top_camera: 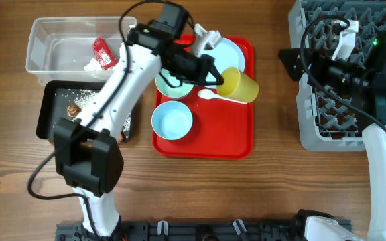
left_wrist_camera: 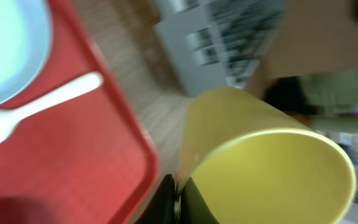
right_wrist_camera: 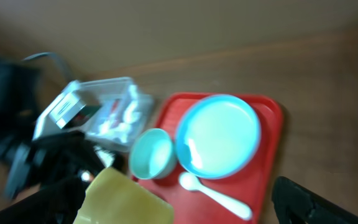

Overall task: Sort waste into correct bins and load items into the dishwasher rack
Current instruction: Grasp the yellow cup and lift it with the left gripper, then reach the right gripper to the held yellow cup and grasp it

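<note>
The robot's left gripper has the yellow cup by its rim, across from the grey dishwasher rack (top_camera: pixel 330 115), so next the right gripper grasps the cup's base (top_camera: pixel 251 90) before the cup is loaded.
My left gripper (top_camera: pixel 214 75) is shut on the rim of the small yellow cup (top_camera: pixel 240 86) and holds it tilted above the right edge of the red tray (top_camera: pixel 206 144). The cup fills the lower right of the left wrist view (left_wrist_camera: pixel 272 168). On the tray lie the pale blue plate (top_camera: pixel 232 53), the mint-green bowl (top_camera: pixel 173 85), the light blue bowl (top_camera: pixel 172 120) and the white spoon (top_camera: pixel 210 96). My right gripper (top_camera: pixel 344 40) is open and empty over the grey dishwasher rack (top_camera: pixel 313 127). The right wrist view shows the plate (right_wrist_camera: pixel 219 134), bowl (right_wrist_camera: pixel 151 155), spoon (right_wrist_camera: pixel 219 198) and cup (right_wrist_camera: pixel 126 199).
The clear bin (top_camera: pixel 42 40) at the back left holds the red wrapper (top_camera: pixel 104 52) and the white napkin (top_camera: pixel 91 65). The black bin (top_camera: pixel 49 114) in front of it holds rice, a brown scrap (top_camera: pixel 73 109) and an orange carrot piece (top_camera: pixel 123 137).
</note>
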You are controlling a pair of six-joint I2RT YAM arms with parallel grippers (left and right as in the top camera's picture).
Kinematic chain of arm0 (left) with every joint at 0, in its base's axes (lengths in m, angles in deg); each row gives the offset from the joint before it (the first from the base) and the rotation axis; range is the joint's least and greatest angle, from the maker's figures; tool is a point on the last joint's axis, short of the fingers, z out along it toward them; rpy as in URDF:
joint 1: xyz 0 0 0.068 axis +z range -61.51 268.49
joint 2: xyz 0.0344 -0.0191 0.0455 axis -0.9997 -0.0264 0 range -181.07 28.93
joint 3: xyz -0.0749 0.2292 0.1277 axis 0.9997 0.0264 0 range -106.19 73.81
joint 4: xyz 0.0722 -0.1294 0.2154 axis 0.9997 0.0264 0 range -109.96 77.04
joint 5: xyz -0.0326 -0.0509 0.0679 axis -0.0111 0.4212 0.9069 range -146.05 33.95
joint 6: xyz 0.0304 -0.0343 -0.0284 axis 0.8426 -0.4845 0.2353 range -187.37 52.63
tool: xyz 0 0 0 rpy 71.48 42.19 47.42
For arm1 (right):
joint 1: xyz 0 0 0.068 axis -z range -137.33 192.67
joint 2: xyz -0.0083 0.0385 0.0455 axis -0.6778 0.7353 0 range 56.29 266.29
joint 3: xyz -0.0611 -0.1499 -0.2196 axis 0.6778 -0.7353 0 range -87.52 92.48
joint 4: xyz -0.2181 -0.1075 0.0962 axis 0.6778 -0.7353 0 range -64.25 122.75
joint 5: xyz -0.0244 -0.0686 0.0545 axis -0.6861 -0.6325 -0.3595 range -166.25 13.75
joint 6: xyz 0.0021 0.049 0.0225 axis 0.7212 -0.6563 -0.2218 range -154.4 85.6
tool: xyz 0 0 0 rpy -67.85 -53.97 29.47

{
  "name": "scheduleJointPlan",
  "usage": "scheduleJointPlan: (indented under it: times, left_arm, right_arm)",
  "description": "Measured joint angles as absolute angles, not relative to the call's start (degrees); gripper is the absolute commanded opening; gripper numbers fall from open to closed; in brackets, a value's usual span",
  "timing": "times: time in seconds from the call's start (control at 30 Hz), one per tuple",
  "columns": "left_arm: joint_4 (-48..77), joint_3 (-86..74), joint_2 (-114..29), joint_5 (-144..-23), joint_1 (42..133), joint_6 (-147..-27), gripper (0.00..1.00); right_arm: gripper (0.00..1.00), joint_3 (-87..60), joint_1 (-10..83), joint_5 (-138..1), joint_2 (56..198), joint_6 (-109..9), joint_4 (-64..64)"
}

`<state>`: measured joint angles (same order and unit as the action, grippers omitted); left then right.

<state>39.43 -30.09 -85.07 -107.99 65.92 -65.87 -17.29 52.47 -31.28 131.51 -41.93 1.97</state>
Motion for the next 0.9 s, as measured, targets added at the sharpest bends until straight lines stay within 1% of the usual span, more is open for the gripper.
scheduleJointPlan:
  times: [0.3,0.47,0.67,0.77,0.9]
  left_arm:
    - [38.80,-30.09,-85.07,-129.06,77.09,-54.94,0.04]
    - [38.56,-30.09,-85.07,-137.47,79.89,-50.42,0.04]
    - [36.35,-30.09,-85.07,-140.77,78.60,-48.56,0.04]
    - [35.37,-30.09,-85.07,-141.50,77.40,-48.19,0.04]
    - [35.19,-30.09,-85.07,-141.52,76.30,-48.13,0.04]
  right_arm:
    - [1.00,-17.29,53.02,-8.74,131.60,-32.84,9.24]
    - [1.00,-17.29,52.45,0.48,135.40,-30.61,12.96]
    - [1.00,-17.29,47.25,6.60,142.77,-29.91,18.40]
    - [1.00,-17.29,43.73,7.80,145.09,-29.88,21.70]
    - [1.00,-17.29,41.22,7.56,145.66,-31.79,26.03]
